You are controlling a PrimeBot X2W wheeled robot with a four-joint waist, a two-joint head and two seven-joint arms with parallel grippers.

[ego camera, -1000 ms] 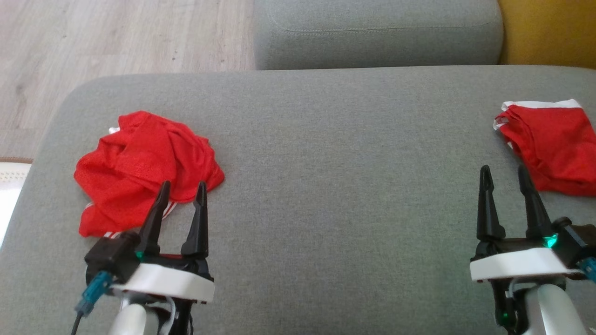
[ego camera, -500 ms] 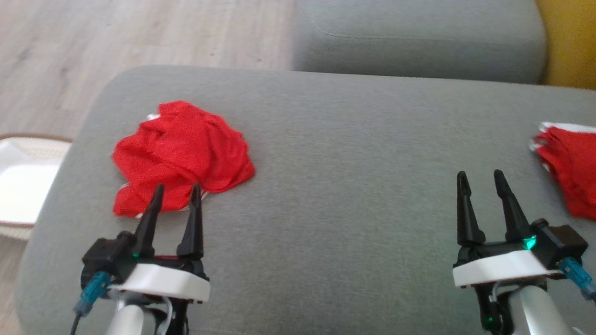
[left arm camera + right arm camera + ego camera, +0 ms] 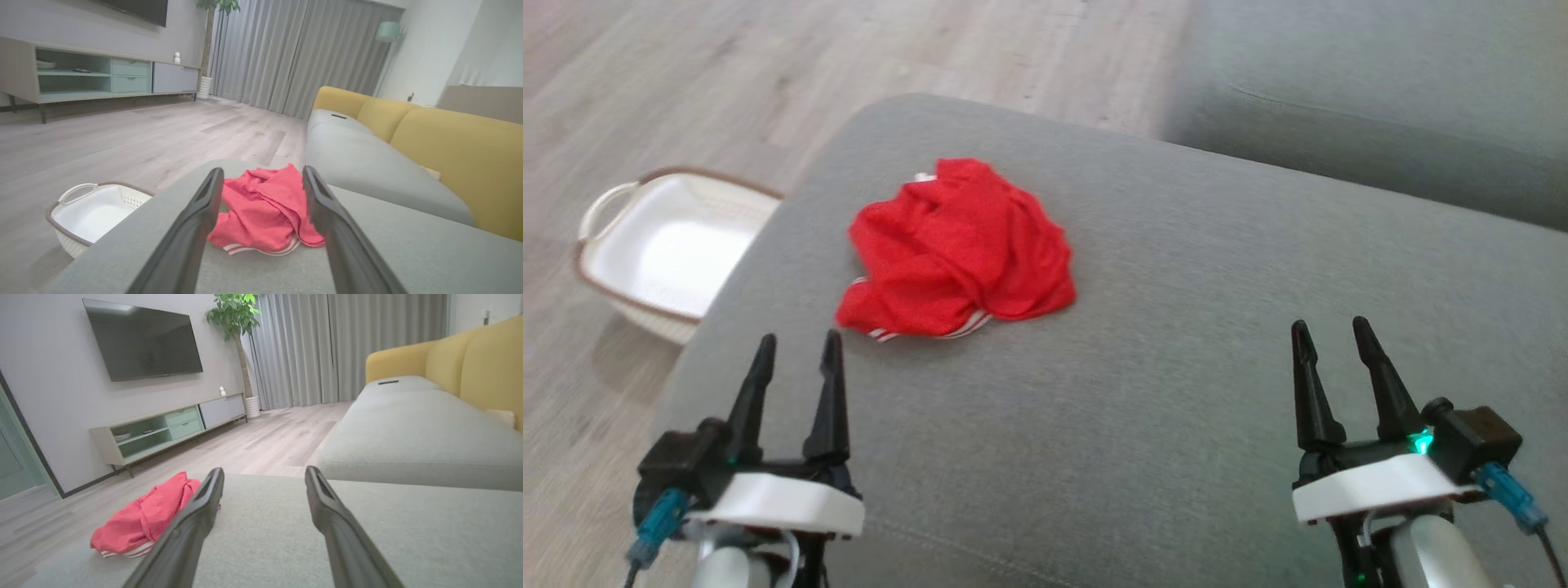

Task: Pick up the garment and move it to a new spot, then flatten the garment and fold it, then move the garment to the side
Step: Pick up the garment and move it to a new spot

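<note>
My gripper is still to move the red garment (image 3: 961, 256). The garment will show a broad hidden white section when I move it, because a white scrap (image 3: 925, 177) peeks out from the crumple's far edge.
A crumpled red garment (image 3: 960, 249) with white stripes along its hem lies on the grey ottoman (image 3: 1160, 343), toward the far left corner. It also appears in the left wrist view as the garment (image 3: 261, 212) between and beyond the fingers, and in the right wrist view as the garment (image 3: 143, 516) off to the left. My left gripper (image 3: 796, 347) hovers open near the ottoman's left edge, short of the garment and left of it. My right gripper (image 3: 1327, 331) is open over bare cushion at the right. Both hold nothing.
A white laundry basket (image 3: 666, 245) with a brown rim stands on the wooden floor left of the ottoman. A grey sofa seat (image 3: 1380, 106) lies beyond, with yellow backrests (image 3: 449, 134). A TV cabinet (image 3: 171, 424) lines the far wall.
The head camera has swung left: the garment now sits nearer the picture's middle, the basket has come into view, and the second red garment at the right has left the picture. Both grippers stay open.
</note>
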